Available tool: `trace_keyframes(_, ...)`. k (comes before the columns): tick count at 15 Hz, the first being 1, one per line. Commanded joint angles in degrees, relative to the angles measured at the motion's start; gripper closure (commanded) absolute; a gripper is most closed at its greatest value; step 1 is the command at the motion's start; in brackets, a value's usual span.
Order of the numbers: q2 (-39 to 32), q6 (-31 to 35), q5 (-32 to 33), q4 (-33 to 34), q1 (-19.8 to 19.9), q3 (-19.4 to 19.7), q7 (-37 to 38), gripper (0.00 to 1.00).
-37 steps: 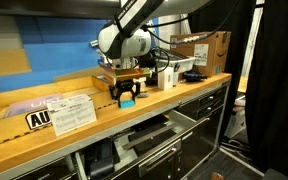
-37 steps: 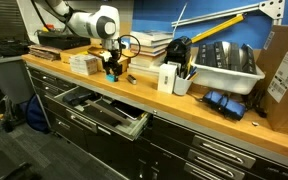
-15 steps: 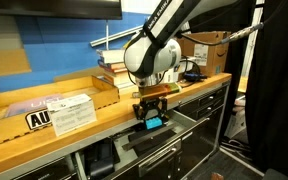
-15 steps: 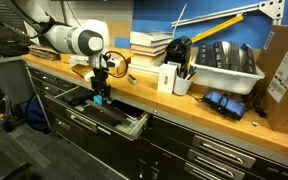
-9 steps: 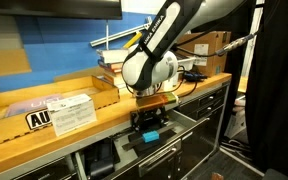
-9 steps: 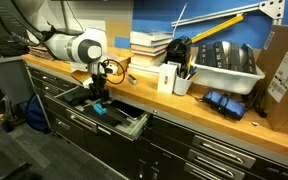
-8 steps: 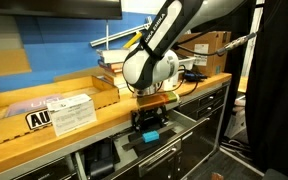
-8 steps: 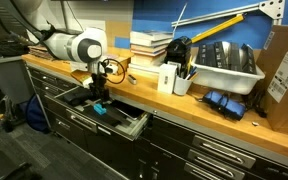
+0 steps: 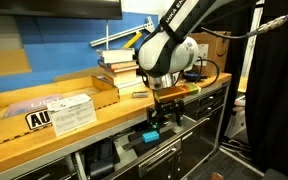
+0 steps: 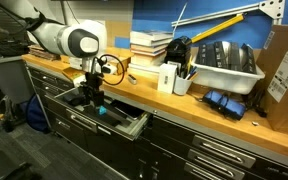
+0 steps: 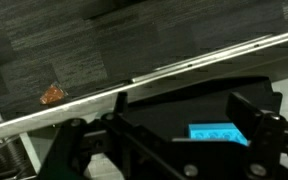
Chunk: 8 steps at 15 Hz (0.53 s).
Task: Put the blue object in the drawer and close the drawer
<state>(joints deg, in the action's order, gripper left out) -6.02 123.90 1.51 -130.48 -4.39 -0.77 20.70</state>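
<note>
My gripper is above the blue object in the drawer (image 11: 218, 132). I should move out beyond the drawer's front (image 11: 179, 72), then push the drawer closed from outside.
The blue object (image 11: 219, 132) lies flat on the dark floor of the open drawer (image 10: 122, 124). It shows as a small cyan spot in both exterior views (image 9: 150, 136) (image 10: 102, 111). My gripper (image 11: 184, 108) hangs open just above it, holding nothing. In the wrist view the block sits between the two black fingers (image 11: 246, 110), nearer the right one and touching neither. The gripper (image 9: 165, 113) (image 10: 91, 97) points down into the drawer just below the wooden counter (image 9: 44, 135).
A pale metal bar (image 11: 184, 60) runs slantwise across the wrist view. The counter carries a paper sheet (image 9: 72, 113), stacked books (image 10: 149, 44), a white bin (image 10: 227, 68) and cardboard boxes (image 9: 209, 48). Shut black drawers (image 10: 219, 155) stand beside the open one.
The gripper lowered the blue object into the drawer and opened, letting go of it. It has since risen a little and shifted sideways, while the block stays on the drawer floor.
</note>
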Motion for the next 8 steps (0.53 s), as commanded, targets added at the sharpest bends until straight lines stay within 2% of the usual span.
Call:
trace_keyframes(1,2.51,-2.68,-2.05,-4.33,1.47,0.15,-3.06,0.00)
trace_keyframes(4,1.05,-4.35,-1.96,-5.30,2.58,0.72,-3.70,0.00)
trace_keyframes(8,-2.24,0.07,-1.40,-4.65,2.83,1.17,-0.28,0.00)
